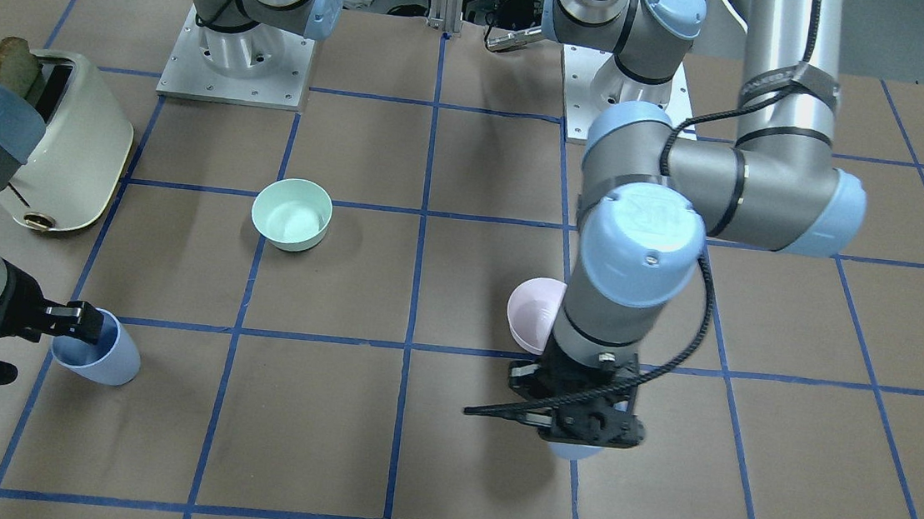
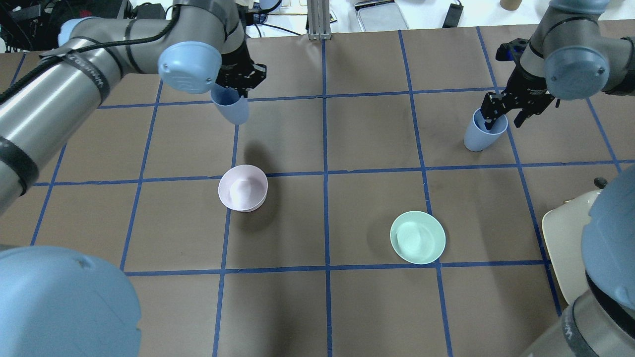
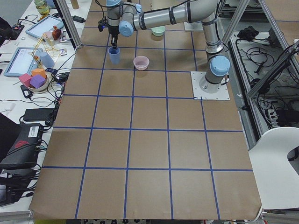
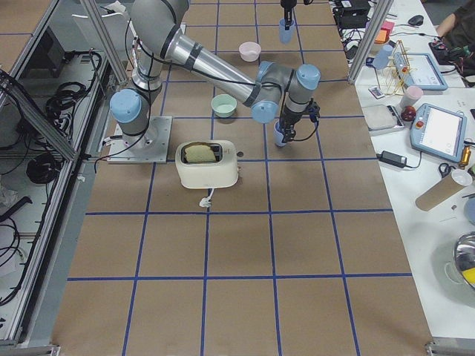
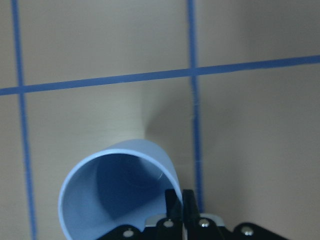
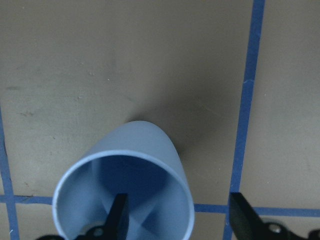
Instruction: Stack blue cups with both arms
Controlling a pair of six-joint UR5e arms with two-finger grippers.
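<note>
The second blue cup point(image 1: 107, 353) gets narrower toward its base point(image 1: 123, 370), so it will sit inside the other blue cup with its rim standing above when I lower it.
My left gripper point(image 2: 237, 91) is shut on the rim of one blue cup point(image 2: 231, 108). It holds the cup upright over the far left of the table, apparently a little above it. In the left wrist view the fingers point(image 5: 174, 200) pinch the cup wall point(image 5: 117, 185). The second blue cup point(image 2: 480, 134) stands on the table at the far right. My right gripper point(image 2: 503, 119) is open over it. In the right wrist view one finger point(image 6: 118, 215) is inside the cup point(image 6: 125, 175) and the other point(image 6: 245, 215) is outside, clear of the wall.
A pale pink bowl point(image 2: 243, 188) sits left of centre, near the left arm's cup. A mint-green bowl point(image 2: 417, 237) sits right of centre. A cream toaster point(image 1: 74, 150) holding toast point(image 1: 15, 61) stands right of centre, close to the right arm.
</note>
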